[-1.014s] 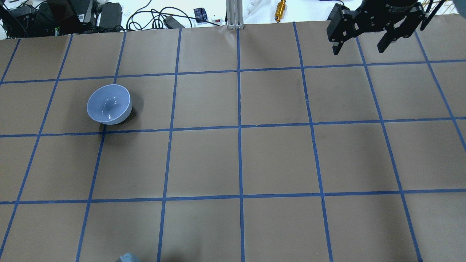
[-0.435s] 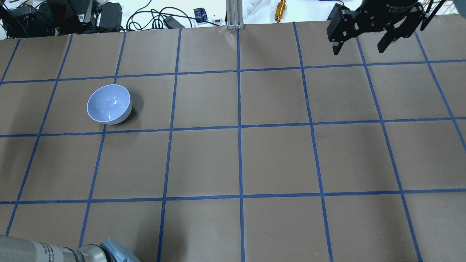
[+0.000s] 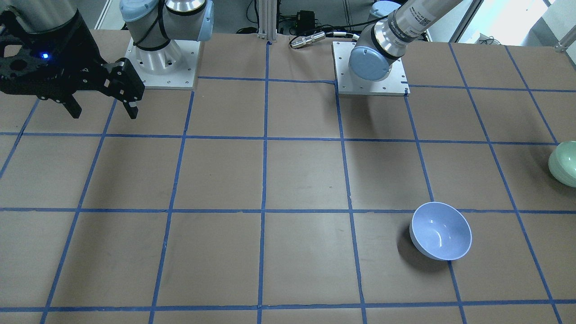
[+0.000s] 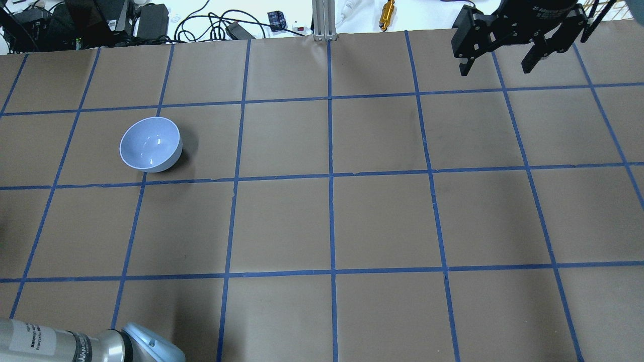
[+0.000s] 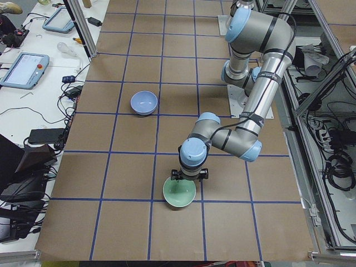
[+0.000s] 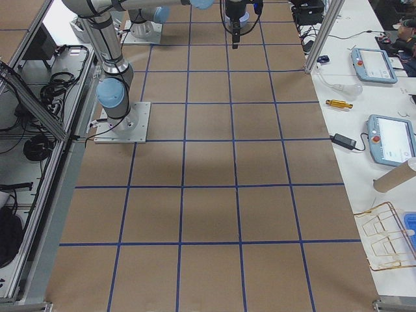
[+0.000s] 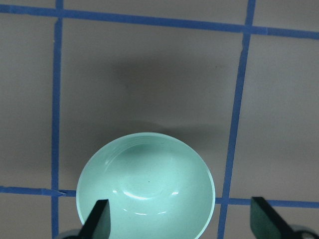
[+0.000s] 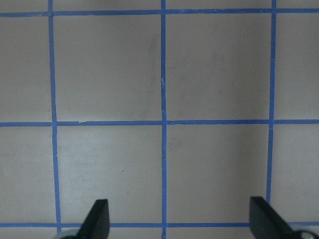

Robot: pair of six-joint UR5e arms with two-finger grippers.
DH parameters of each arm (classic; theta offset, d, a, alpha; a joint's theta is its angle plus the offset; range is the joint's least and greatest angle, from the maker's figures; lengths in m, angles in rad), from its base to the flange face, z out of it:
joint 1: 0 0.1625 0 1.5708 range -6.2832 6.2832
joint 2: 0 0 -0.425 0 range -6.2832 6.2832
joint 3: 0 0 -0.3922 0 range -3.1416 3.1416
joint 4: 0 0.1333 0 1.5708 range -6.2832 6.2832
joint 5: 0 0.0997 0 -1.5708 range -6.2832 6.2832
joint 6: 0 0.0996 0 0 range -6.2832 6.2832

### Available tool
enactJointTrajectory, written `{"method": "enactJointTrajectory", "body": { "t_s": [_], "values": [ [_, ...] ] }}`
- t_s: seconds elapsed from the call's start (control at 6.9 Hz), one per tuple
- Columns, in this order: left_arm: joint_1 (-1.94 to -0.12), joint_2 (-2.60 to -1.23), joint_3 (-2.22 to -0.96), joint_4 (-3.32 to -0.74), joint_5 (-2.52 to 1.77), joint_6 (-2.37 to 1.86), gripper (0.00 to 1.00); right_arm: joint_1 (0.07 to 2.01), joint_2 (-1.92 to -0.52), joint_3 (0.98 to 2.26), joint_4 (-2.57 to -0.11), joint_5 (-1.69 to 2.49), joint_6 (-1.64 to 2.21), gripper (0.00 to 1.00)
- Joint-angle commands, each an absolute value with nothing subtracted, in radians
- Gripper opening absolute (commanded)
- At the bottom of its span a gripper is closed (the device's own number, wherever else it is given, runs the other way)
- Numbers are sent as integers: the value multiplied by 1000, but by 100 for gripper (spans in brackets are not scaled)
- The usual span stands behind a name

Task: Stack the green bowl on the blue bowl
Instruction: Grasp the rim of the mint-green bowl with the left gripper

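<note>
The blue bowl is empty and has a wide opening [image 3: 440, 231], so the green bowl [image 3: 564, 164] will sit deep inside it, with the bowls' rims close together, when the robot lowers it.
The green bowl [image 7: 145, 184] stands upright near the table's left end, also seen in the exterior left view [image 5: 179, 193] and at the front-facing view's right edge [image 3: 564, 164]. My left gripper [image 7: 182, 221] is open just above it, one finger over the bowl's inside and the other outside the rim. It is empty. The blue bowl [image 4: 150, 144] stands upright and alone further along the table [image 3: 442, 230] [image 5: 144, 102]. My right gripper [image 4: 498, 63] is open and empty, high over the far right of the table [image 3: 103, 108] [image 8: 180, 221].
The left arm's elbow [image 4: 146, 347] lies over the table's near left corner. Two base plates [image 3: 371, 85] are bolted at the robot's side. An aluminium post [image 4: 324, 20] and cables stand beyond the far edge. Brown paper with a blue tape grid covers the table.
The left arm's elbow has come into the overhead view's bottom left corner and moved further in. The shadow over the blue bowl has gone. The right gripper has stayed still.
</note>
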State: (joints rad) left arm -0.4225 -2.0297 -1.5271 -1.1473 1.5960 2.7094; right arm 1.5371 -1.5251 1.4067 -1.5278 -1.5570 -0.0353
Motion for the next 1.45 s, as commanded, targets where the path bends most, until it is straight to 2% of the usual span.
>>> {"method": "enactJointTrajectory", "body": {
  "t_s": [0.0, 1.01, 1.16, 1.3],
  "values": [
    [-379, -2101, -1537, -1114, 1544, 2807, 100, 1537, -1526, 1407, -1528, -1557, -34, 100],
    [-376, -2178, -1586, -982, 1545, 2813, 100, 1537, -1526, 1407, -1528, -1557, -34, 100],
    [-374, -2178, -1594, -965, 1545, 2813, 81, 1537, -1526, 1407, -1528, -1557, -34, 100],
    [-374, -2177, -1595, -944, 1543, 2815, 28, 1537, -1525, 1407, -1528, -1557, -34, 100]
  ]
}}
